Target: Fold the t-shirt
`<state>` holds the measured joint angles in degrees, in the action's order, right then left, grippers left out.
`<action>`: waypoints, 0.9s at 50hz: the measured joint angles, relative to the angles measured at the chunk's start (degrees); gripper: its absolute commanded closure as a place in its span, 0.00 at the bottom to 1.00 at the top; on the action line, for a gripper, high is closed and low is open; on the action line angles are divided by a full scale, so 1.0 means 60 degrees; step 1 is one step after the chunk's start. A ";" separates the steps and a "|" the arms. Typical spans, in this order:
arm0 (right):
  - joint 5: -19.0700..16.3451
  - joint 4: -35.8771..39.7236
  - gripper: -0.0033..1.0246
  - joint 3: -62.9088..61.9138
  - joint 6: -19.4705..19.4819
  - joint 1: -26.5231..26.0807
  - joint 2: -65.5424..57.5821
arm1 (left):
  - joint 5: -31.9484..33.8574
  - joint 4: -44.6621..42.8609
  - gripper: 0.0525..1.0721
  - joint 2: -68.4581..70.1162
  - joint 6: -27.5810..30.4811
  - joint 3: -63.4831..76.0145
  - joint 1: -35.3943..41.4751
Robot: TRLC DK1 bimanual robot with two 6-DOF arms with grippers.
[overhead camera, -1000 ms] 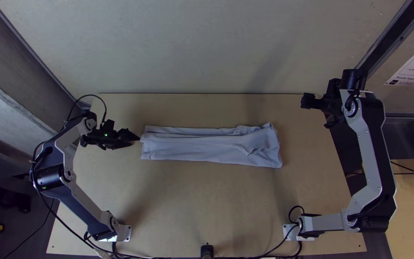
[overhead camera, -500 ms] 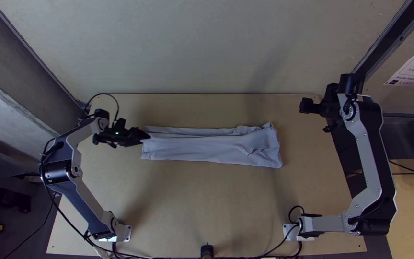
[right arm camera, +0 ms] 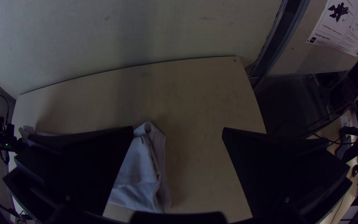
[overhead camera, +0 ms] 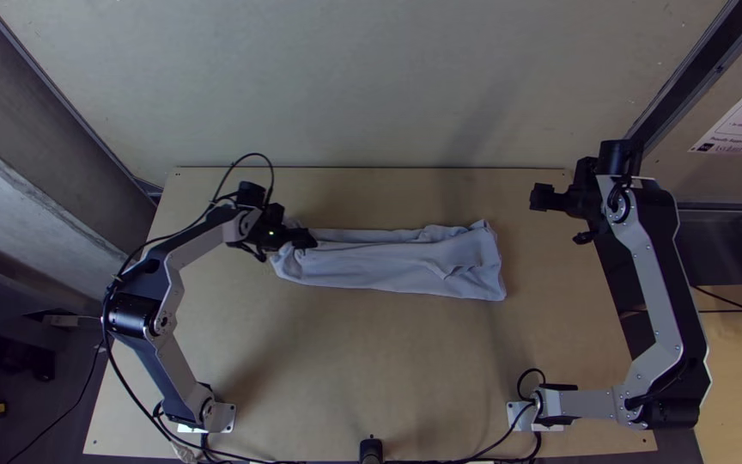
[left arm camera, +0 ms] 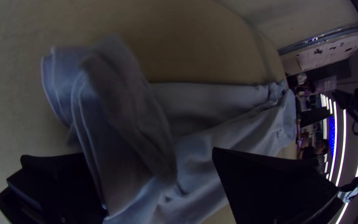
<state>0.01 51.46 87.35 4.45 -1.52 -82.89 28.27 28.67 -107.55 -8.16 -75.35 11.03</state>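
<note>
I expect the whole t-shirt strip [overhead camera: 388, 262] to slide along and stay narrow when I pull, because the t-shirt's layers are stacked and its far end [overhead camera: 484, 263] is free.
The light grey t-shirt [overhead camera: 388, 262] lies as a long narrow folded strip across the table. At its left end is my left gripper [overhead camera: 304, 239], over the cloth's upper part. In the left wrist view the left gripper [left arm camera: 149, 152] has its fingers wide apart, with a raised, rumpled fold of the t-shirt [left arm camera: 125, 116] between them. My right gripper [overhead camera: 546, 198] stands open beyond the strip's right end, toward the far right. In the right wrist view, nothing is held in the right gripper [right arm camera: 178, 130], and the t-shirt's end [right arm camera: 137, 178] shows past one finger.
Bare wooden table [overhead camera: 371, 361] lies between the strip and the near edge. A pale wall panel [overhead camera: 362, 86] stands behind the far edge. A small black post [overhead camera: 371, 448] sits at the near edge between the arms' bases.
My left gripper has moved right over the t-shirt's left end, which is pushed rightward and rumpled there. The right arm has shifted slightly down the picture and leftward.
</note>
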 measured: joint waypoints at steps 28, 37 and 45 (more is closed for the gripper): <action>0.0000 -0.0226 0.04 -0.0874 0.0590 0.0197 0.0335 | -0.2929 0.2102 0.97 0.0062 0.0124 -0.0736 0.0015; -0.0004 -0.0302 0.04 -0.1064 0.0831 0.0426 0.0335 | -0.3402 0.2790 0.97 0.0171 0.1126 -0.0860 -0.1741; -0.0004 -0.0484 0.04 -0.1271 0.0973 0.0444 0.0335 | -0.4262 0.2918 0.97 0.0229 0.2328 -0.0998 -0.3424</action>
<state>-0.01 48.56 79.72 10.28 1.15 -80.88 2.70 46.17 -106.17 5.80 -81.34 -9.52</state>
